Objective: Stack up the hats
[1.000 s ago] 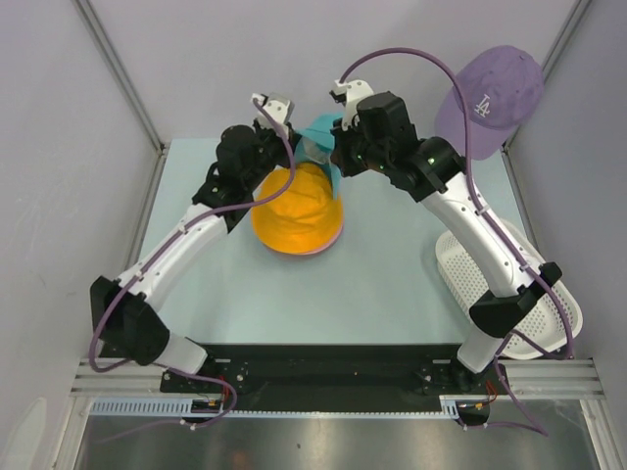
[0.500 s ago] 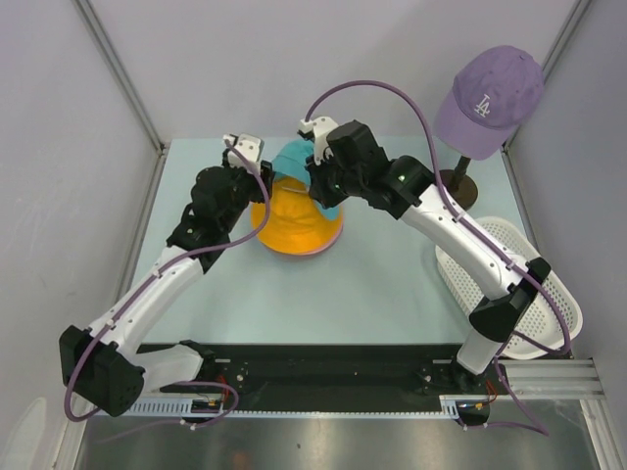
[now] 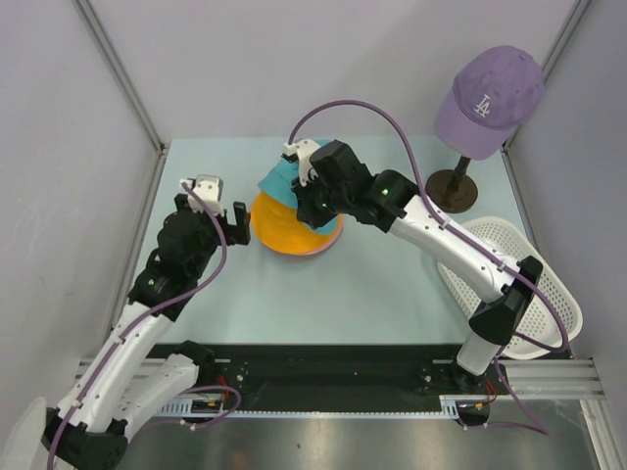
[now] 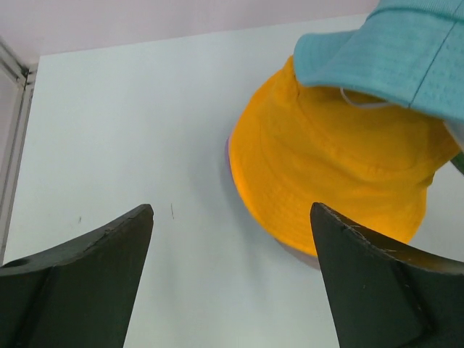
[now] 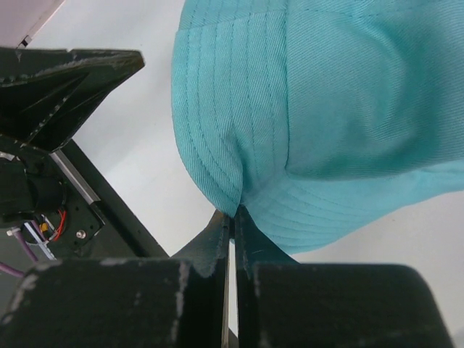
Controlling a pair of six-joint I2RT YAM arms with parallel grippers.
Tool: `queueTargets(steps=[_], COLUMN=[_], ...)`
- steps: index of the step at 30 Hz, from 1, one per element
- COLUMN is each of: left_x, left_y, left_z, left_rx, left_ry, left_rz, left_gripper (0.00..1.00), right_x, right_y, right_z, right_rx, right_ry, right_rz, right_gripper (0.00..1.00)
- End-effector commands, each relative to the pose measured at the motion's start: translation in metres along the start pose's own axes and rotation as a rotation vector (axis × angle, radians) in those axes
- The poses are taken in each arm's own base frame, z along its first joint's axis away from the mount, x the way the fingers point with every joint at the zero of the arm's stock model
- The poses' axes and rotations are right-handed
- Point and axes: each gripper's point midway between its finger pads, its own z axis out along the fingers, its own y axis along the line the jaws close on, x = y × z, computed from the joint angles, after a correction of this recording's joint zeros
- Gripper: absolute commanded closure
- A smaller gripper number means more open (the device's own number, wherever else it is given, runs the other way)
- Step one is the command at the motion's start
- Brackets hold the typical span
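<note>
The limp brim (image 4: 373, 67) of the teal hat (image 3: 280, 180) hangs down over the orange hat, so the teal hat will sag into folds when the robot spreads it out.
An orange hat (image 3: 292, 233) (image 4: 333, 174) sits on the table, and a pinkish-lavender rim (image 4: 299, 255) of another hat peeks out under it. A teal hat (image 3: 278, 177) (image 4: 395, 54) hangs over the orange hat's far side. My right gripper (image 3: 310, 194) (image 5: 233, 212) is shut on the teal hat's (image 5: 326, 109) brim. My left gripper (image 3: 227, 208) (image 4: 232, 217) stands open and holds nothing, left of the orange hat and apart from it.
A purple baseball cap (image 3: 492, 93) rests on a stand with a dark round base (image 3: 454, 189) at the back right. A white slotted basket (image 3: 554, 299) lies at the right edge. Walls and frame posts (image 3: 118, 73) enclose the table.
My left gripper has opened, let go of the teal hat and drawn back to the left and nearer. The right gripper has carried the teal hat leftward and lower over the orange hat.
</note>
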Motion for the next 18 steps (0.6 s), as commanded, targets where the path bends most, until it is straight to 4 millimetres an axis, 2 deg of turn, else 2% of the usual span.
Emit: queueTargets(steps=[1, 5, 8, 9, 11, 12, 13, 14, 16, 18], left_x=[0.028, 0.036, 0.039, 0.039, 0.035, 0.032, 0.033, 0.031, 0.026, 0.016], left_y=[0.011, 0.0, -0.006, -0.016, -0.014, -0.019, -0.01, -0.01, -0.016, -0.03], left_z=[-0.015, -0.018, -0.01, -0.007, -0.002, -0.001, 0.004, 0.005, 0.007, 0.006], left_rx=[-0.04, 0.046, 0.074, 0.12, 0.118, 0.145, 0.119, 0.118, 0.137, 0.195], left_ry=[0.07, 0.104, 0.129, 0.15, 0.158, 0.169, 0.175, 0.177, 0.206, 0.233], left_rz=[-0.055, -0.159, -0.277, -0.333, -0.413, -0.487, -0.533, -0.569, -0.661, -0.764], left_gripper=[0.05, 0.03, 0.04, 0.03, 0.03, 0.03, 0.03, 0.03, 0.03, 0.04], right_x=[-0.011, -0.003, -0.001, 0.0, 0.0, 0.001, 0.001, 0.001, 0.001, 0.002], right_y=[0.015, 0.016, 0.015, 0.014, 0.014, 0.013, 0.013, 0.012, 0.011, 0.01], right_z=[-0.005, -0.002, -0.001, 0.0, 0.001, 0.001, 0.002, 0.002, 0.001, 0.002], right_rx=[-0.047, -0.045, -0.037, -0.034, -0.029, -0.025, -0.023, -0.02, -0.016, -0.012], right_ry=[-0.049, -0.035, -0.036, -0.035, -0.038, -0.039, -0.039, -0.038, -0.041, -0.038], right_rz=[0.014, 0.021, 0.025, 0.028, 0.031, 0.034, 0.034, 0.033, 0.033, 0.031], right_gripper=[1.0, 1.0, 1.0, 1.0, 1.0, 1.0, 1.0, 1.0, 1.0, 1.0])
